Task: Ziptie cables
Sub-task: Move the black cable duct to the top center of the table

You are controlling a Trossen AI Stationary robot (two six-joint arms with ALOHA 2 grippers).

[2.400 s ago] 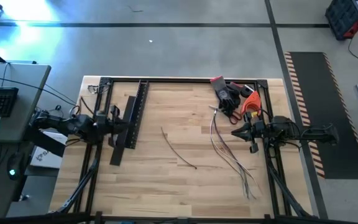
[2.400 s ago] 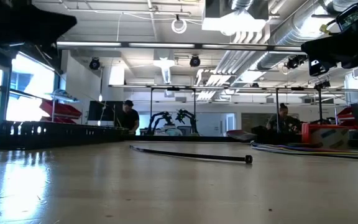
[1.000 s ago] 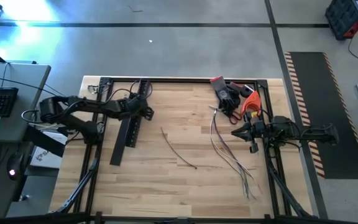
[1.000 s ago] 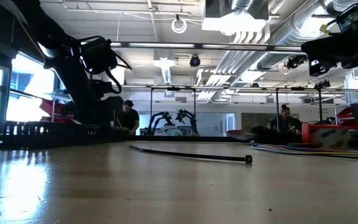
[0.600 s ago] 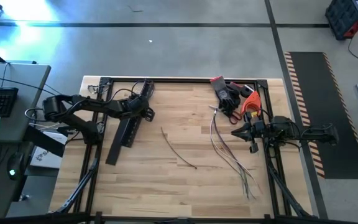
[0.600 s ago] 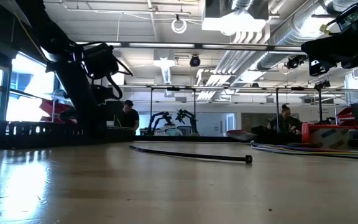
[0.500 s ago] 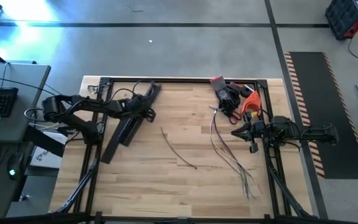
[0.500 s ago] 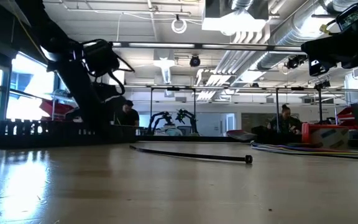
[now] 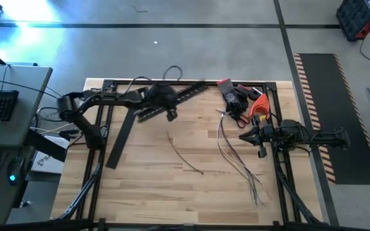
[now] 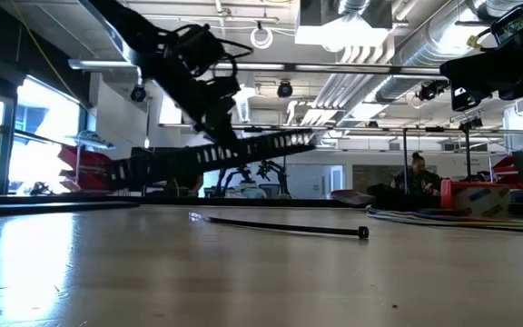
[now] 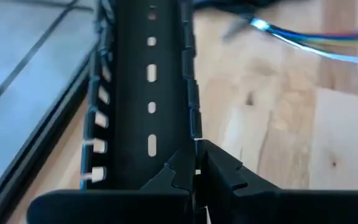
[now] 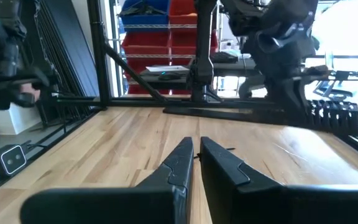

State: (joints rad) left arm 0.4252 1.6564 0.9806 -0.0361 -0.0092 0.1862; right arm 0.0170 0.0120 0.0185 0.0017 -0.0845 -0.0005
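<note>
The table's wood (image 9: 194, 108) is free between the flat black strip and the gloves, so the robot's left gripper should go on lowering the duct (image 9: 190, 92) there until it lies flat.
The cables (image 9: 236, 154), pale and dark wires, lie loosely curved on the right half of the table; they also show in the low view (image 10: 452, 216). A thin dark zip tie (image 9: 185, 154) lies at mid-table. My left gripper (image 9: 166, 104) is shut on the black comb-toothed slotted duct (image 9: 182, 93), high over the far left part of the table (image 10: 214, 123). My right gripper (image 9: 244, 137) is shut and empty, just right of the cables. My left gripper pinches one comb-toothed side wall of the duct (image 11: 194, 134) between its two fingers, about the middle of the duct's length (image 9: 162, 102). The fingers lie along the duct. The duct hangs clear of the table, tilted, its right end higher (image 10: 298, 139).
A flat black strip (image 9: 122, 138) lies on the table's left part, below the raised duct. Dark gloves and an orange tool (image 9: 243, 101) lie at the far right corner. A black frame (image 9: 172, 82) rims the table. People show in the room beyond (image 10: 414, 171).
My left gripper has risen and gone toward the table's right and far edge with the slotted duct. The duct has been lifted clear and swung from lying near-to-far to lying nearly left-to-right. The flat strip stays on the table.
</note>
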